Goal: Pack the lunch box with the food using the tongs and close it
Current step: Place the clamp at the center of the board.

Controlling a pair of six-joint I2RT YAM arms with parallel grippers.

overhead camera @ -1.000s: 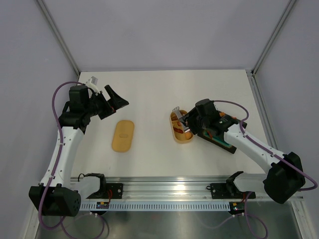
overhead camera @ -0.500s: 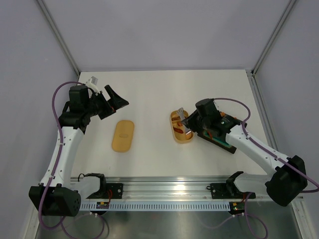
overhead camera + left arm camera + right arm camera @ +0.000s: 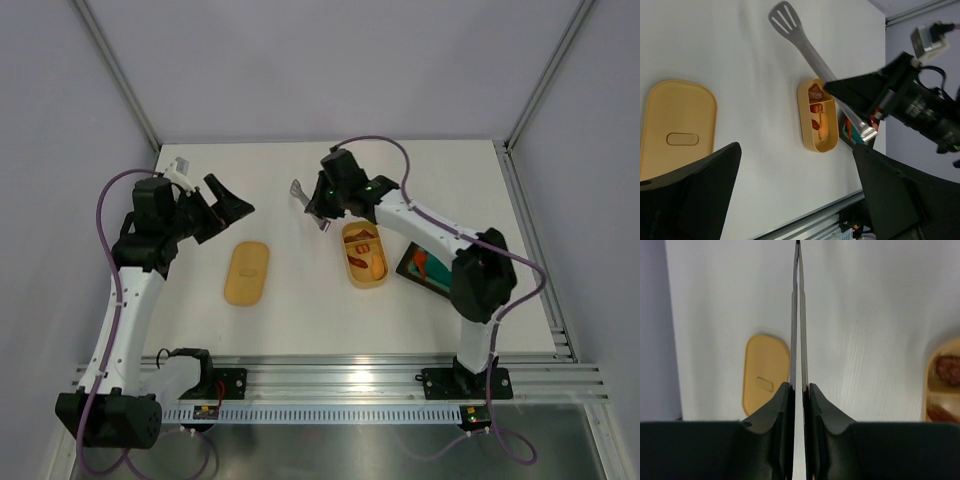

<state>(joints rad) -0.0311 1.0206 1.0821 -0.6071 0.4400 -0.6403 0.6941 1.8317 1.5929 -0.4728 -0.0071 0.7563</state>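
My left gripper should hand over the lid (image 3: 247, 273) once my right gripper puts down the tongs, because the lid is below my left gripper and far from the lunch box (image 3: 364, 256).
The orange-tan lunch box (image 3: 348, 264) lies open at mid-table with red and orange food (image 3: 366, 256) in its compartments. My right gripper (image 3: 319, 206) hovers just behind and left of the box, shut on the silver tongs (image 3: 299, 190), squeezing their two arms almost together (image 3: 797, 315). The left wrist view shows the tongs' slotted head (image 3: 785, 15) pointing away from the box (image 3: 802, 125) and the food (image 3: 818, 117). My left gripper (image 3: 226, 205) hangs open above the table's left side, holding nothing, its fingers (image 3: 695, 195) wide apart.
The flat matching lid (image 3: 247, 272) lies left of the box, below my left gripper, also seen as lid (image 3: 677, 130) and lid (image 3: 765, 375). A black tray (image 3: 437, 283) with a red-orange piece (image 3: 420, 262) sits right of the box. A metal rail runs along the near edge.
My right arm has swung from over the box and tray to behind and left of the box, carrying the tongs with its jaws pressed tighter. The left arm has barely shifted.
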